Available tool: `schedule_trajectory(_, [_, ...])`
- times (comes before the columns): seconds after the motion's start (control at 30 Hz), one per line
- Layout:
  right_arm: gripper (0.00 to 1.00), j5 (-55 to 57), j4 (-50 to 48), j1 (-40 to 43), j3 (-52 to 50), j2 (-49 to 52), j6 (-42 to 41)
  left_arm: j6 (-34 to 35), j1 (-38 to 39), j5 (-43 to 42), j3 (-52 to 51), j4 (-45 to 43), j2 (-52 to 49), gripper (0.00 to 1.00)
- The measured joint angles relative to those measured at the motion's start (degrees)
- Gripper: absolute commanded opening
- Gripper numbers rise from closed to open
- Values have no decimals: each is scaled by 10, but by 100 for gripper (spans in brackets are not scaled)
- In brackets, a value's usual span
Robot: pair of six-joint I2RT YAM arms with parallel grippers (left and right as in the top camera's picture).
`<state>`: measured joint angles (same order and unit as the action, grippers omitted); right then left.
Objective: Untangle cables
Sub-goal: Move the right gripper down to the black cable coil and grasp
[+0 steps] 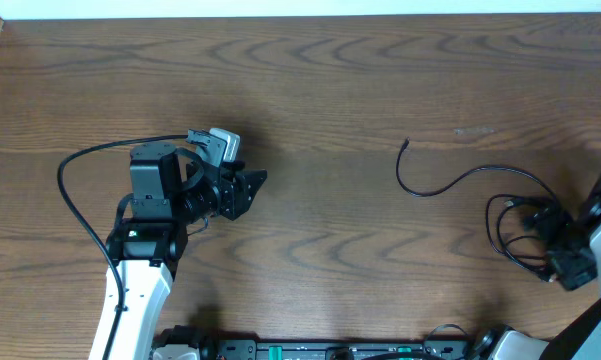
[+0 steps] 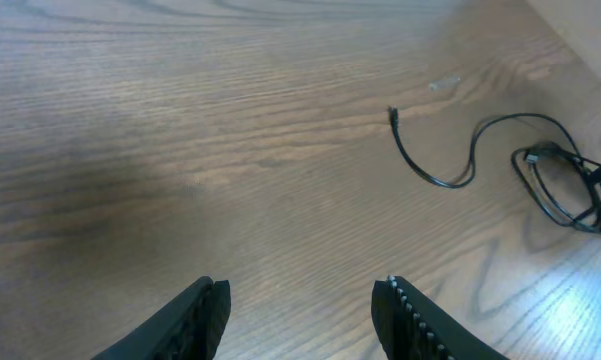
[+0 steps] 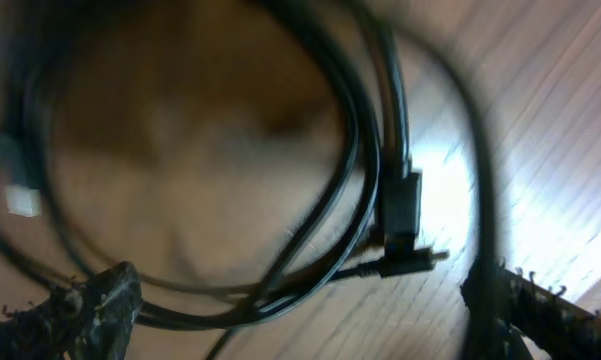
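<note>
The tangled coil (image 1: pixel 517 234) is much too far away for my left gripper to reach, so next my right gripper pulls the coil to the table's middle (image 1: pixel 362 190) before I untangle the cables.
The black cables (image 1: pixel 510 215) lie in a tangled coil at the table's right side. One loose strand (image 1: pixel 420 190) curves away to the left and ends in a small plug. My right gripper (image 1: pixel 542 228) hangs low over the coil. Up close in the right wrist view it is open (image 3: pixel 310 305), with several blurred cable loops (image 3: pixel 350 170) and a plug (image 3: pixel 400 210) lying between its fingers. My left gripper (image 1: pixel 252 186) is far to the left, pointing right. It stands open (image 2: pixel 300 300) over bare wood, holding nothing. It sees the loose strand (image 2: pixel 435 178) and the coil (image 2: pixel 565 190) in the distance.
The left arm's own thick black cord (image 1: pixel 70 190) loops out to the left of that arm. Arm bases and hardware (image 1: pixel 330 350) line the front edge. A small pale mark (image 1: pixel 475 130) shows on the wood behind the loose strand.
</note>
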<state>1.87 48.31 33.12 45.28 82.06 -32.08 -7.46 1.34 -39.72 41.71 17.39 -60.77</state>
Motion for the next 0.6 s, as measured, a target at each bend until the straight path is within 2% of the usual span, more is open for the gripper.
schedule_trajectory(0.07, [96,-4,-17,0,-23,0,-4,1,0,-5,0,0,0,51])
schedule_trajectory(0.1, [91,-7,-24,0,-33,0,-5,1,0,-5,0,0,0,51])
schedule_trajectory(0.2, [57,-21,-46,-6,-46,0,-2,2,0,-9,0,0,0,51])
schedule_trajectory(0.27, [42,-36,-57,-17,-46,0,4,2,0,-9,0,0,0,51])
schedule_trajectory(0.3, [29,-48,-68,-28,-46,0,9,2,0,-10,0,0,0,51])
schedule_trajectory(0.4, [5,-89,-100,-63,-47,0,20,2,0,-11,0,0,0,51])
schedule_trajectory(0.43, [1,-104,-113,-79,-47,0,23,2,0,-11,0,0,0,51])
schedule_trajectory(0.6, [1,-165,-191,-186,-46,0,26,2,0,-18,0,0,0,51])
